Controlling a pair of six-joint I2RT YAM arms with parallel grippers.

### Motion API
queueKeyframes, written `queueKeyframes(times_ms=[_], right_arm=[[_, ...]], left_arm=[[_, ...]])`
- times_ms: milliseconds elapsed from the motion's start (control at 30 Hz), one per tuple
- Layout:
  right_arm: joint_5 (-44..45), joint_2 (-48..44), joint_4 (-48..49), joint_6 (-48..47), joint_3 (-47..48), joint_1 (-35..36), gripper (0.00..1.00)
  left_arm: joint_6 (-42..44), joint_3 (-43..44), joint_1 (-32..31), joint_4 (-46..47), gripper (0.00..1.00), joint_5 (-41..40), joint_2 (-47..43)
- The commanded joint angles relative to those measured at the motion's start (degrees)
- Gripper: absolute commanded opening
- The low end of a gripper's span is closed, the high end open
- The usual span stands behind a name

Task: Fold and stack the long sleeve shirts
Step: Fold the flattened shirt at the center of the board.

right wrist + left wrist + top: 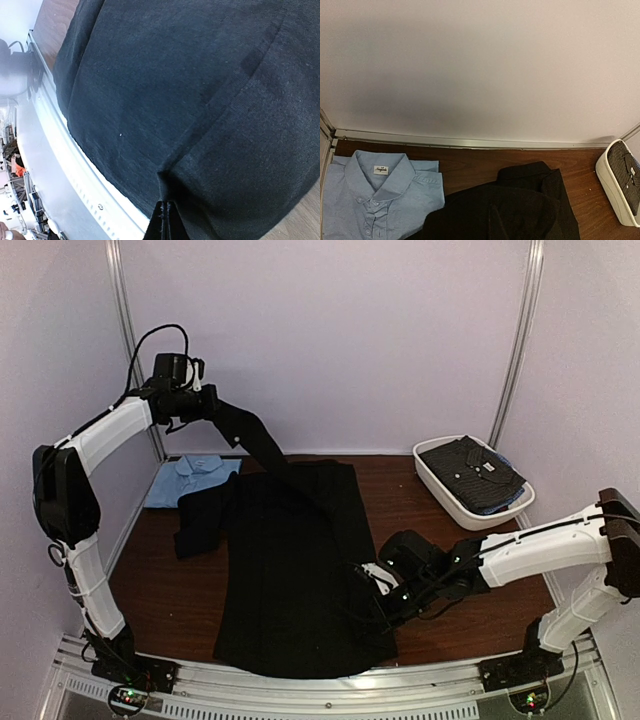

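Note:
The pinched fold (215, 115) runs straight along the length of the black shirt, so the robot's right gripper should keep pulling it toward the shirt's middle (302, 595) until it lies flat, and then let go.
The black long sleeve shirt (290, 560) lies spread lengthwise on the wooden table; it also shows in the left wrist view (510, 210) and fills the right wrist view (200, 100). My left gripper (224, 417) is raised at the back left and appears shut on a black sleeve that stretches taut down to the shirt; its fingers are out of the left wrist view. My right gripper (375, 585) (167, 220) is shut on a pinched fold at the shirt's lower right edge. A folded light blue shirt (190, 475) (375, 200) lies at the back left.
A white oval tub (455, 502) (610, 185) at the back right holds folded dark, pale-dotted shirts (470, 472). A metal rail (300, 695) (75, 165) runs along the table's near edge. Pale walls close off the back and sides.

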Motion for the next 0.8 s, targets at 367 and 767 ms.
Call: queueKeyframes(times_ms=[367,767], right_arm=[[-7.6,4.5,4.2,-2.6,1.7,1.1,0.0],[-8.5,7.5,8.1,-2.0,0.2,2.6,0.0]], left_arm=[[1.4,7.2,0.8,0.7,0.0,-0.5,2.7],[0.9,7.0,0.8,0.6,0.0,2.1,3.5]])
